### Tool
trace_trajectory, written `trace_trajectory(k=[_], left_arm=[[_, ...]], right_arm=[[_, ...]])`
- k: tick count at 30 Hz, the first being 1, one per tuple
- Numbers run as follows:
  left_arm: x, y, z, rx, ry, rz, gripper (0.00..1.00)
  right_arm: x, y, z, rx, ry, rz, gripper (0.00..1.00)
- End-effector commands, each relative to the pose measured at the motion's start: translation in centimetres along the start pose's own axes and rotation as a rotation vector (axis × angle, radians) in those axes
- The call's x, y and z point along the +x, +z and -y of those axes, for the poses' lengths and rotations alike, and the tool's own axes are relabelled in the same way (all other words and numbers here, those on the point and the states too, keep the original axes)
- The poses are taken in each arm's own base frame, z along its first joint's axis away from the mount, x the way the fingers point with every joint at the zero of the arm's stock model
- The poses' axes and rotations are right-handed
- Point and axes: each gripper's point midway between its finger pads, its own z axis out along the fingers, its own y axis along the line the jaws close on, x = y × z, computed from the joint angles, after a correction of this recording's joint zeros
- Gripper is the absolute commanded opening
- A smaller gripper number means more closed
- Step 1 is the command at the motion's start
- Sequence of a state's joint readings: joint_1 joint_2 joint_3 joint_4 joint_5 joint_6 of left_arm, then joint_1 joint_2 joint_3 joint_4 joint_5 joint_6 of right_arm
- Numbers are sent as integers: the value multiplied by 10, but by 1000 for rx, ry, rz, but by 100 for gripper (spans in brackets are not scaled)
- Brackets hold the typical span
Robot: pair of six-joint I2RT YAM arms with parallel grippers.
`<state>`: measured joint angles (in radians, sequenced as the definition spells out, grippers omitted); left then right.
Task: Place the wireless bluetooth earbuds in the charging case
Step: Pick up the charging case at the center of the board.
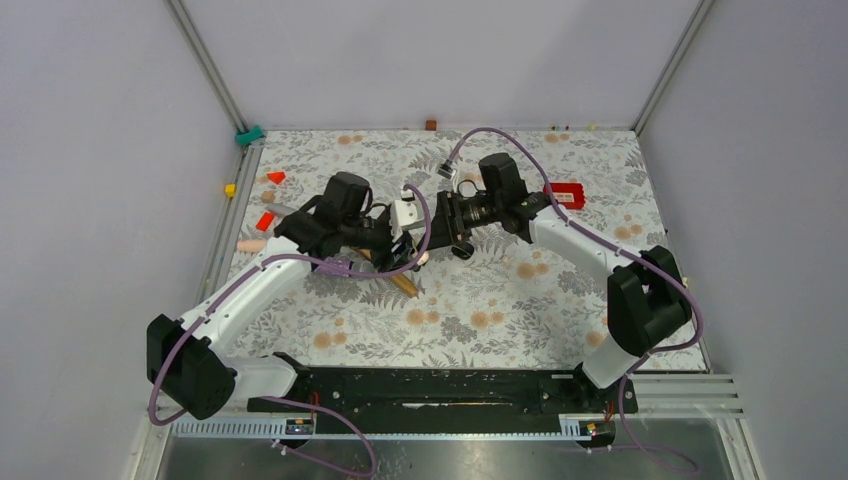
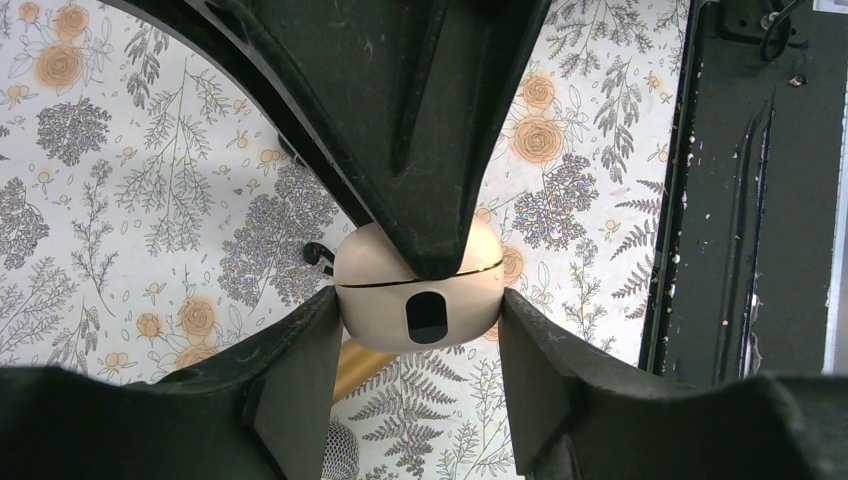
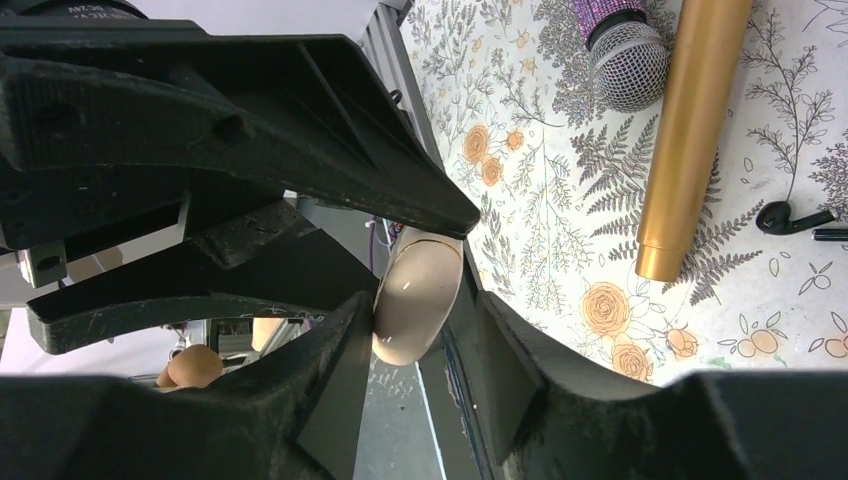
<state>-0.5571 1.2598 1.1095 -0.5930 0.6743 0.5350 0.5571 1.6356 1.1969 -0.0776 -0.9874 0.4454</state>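
The shell is sitting off-centre against my right gripper's finger pad (image 3: 384, 312). Next, my right gripper opens wider, grips the shell's near end (image 3: 407, 338) squarely and sets my left gripper free.
My left gripper (image 2: 420, 330) is shut on a cream-pink rounded shell (image 2: 380, 310) with a gold seam and a dark oval window, and holds it above the mat. My right gripper (image 3: 420, 320) meets it from the other side. One of its fingers (image 2: 430, 150) lies over the shell's upper half, and the shell (image 3: 415, 300) sits edge-on between its pads. One tiny black earbud (image 3: 790, 215) lies on the mat beside the gold tube; it also shows in the left wrist view (image 2: 318, 255). No glossy black case shows clearly. In the top view both grippers (image 1: 400, 235) (image 1: 432, 225) meet at mid-table.
A purple microphone (image 3: 690, 130) with a mesh head (image 3: 625, 60) lies under the grippers. A red box (image 1: 566, 195) is at back right. Small red, orange and yellow pieces (image 1: 265, 220) lie at back left. A small dark object (image 1: 462, 252) lies under the right gripper.
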Motion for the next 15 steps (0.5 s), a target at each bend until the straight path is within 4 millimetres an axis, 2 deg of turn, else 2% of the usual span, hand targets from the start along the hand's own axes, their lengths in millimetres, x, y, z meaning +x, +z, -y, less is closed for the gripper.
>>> trace_trajectory(k=[1,3,11,15], left_arm=[[-12,0,0,9,47,42,34],[-13,0,1,15,50,45,33],[-13,-3,1,-6,69,53,26],[-15,-5,1,-10,71,58,24]], right_arm=[[-5,1,-9,-16,-53,-5,47],[-5,1,-9,-18,-61,-12,44],[-3,-3,-27,-117,-62,-54,43],[-4,-6,-29,-132,-62,-50,42]])
